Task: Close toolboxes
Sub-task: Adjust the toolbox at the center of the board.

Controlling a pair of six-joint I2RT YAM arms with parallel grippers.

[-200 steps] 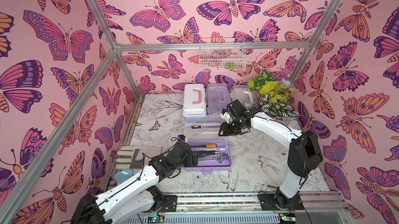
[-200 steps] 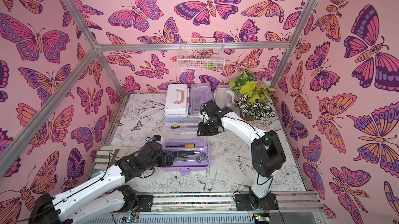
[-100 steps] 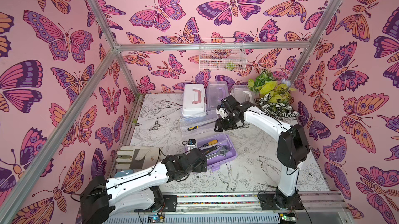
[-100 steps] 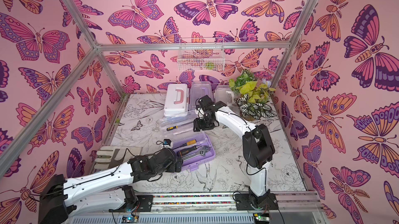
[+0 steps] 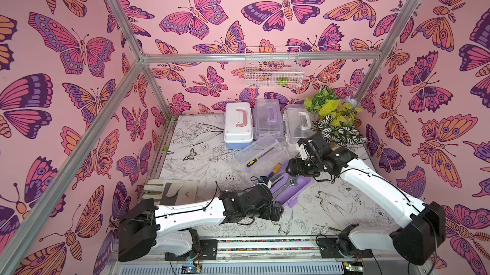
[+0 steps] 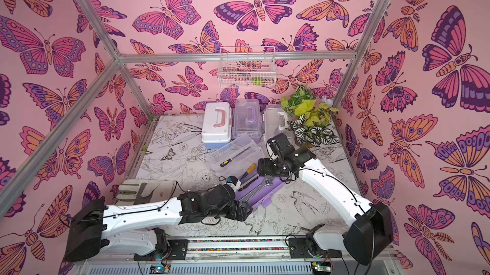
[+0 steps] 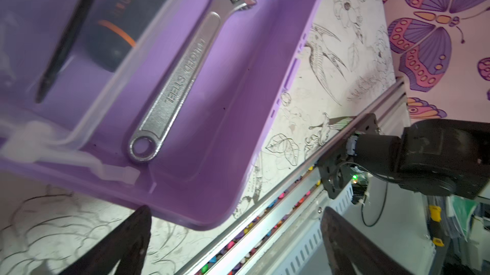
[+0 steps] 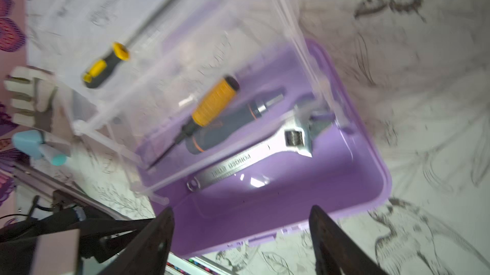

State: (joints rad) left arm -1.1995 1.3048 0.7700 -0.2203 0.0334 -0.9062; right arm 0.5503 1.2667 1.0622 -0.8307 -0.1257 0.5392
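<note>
The open lilac toolbox [image 5: 294, 189] sits at an angle with its clear lid toward the back, so the robot should turn the toolbox square before its left gripper grabs the lid's free edge [image 5: 252, 147].
One lilac toolbox [image 5: 294, 190] lies open and slanted mid-table, its clear lid [image 5: 261, 154] folded back with a yellow-black screwdriver [image 5: 252, 162] on it. A steel wrench [image 7: 183, 80] and two screwdrivers lie in the base [image 8: 278, 196]. Three closed toolboxes stand at the back: blue with white lid [image 5: 237, 125], lilac [image 5: 267, 120], white [image 5: 298, 122]. My left gripper [image 5: 277, 210] is open at the base's near corner [image 7: 206, 220]; its fingertips [image 7: 143, 215] straddle that corner. My right gripper [image 5: 290, 171] hovers open over the base's right end, its fingers [image 8: 164, 231] holding nothing.
A white wire basket [image 5: 273, 67] hangs on the back wall. A leafy plant [image 5: 334, 122] fills the back right corner. A work glove [image 5: 169, 188] lies at the front left. The metal rail [image 5: 265, 244] runs along the front edge.
The open lilac toolbox has turned from square to slanted. My left arm swung from its left side to its near corner. My right gripper left the lid, came forward and opened wider.
</note>
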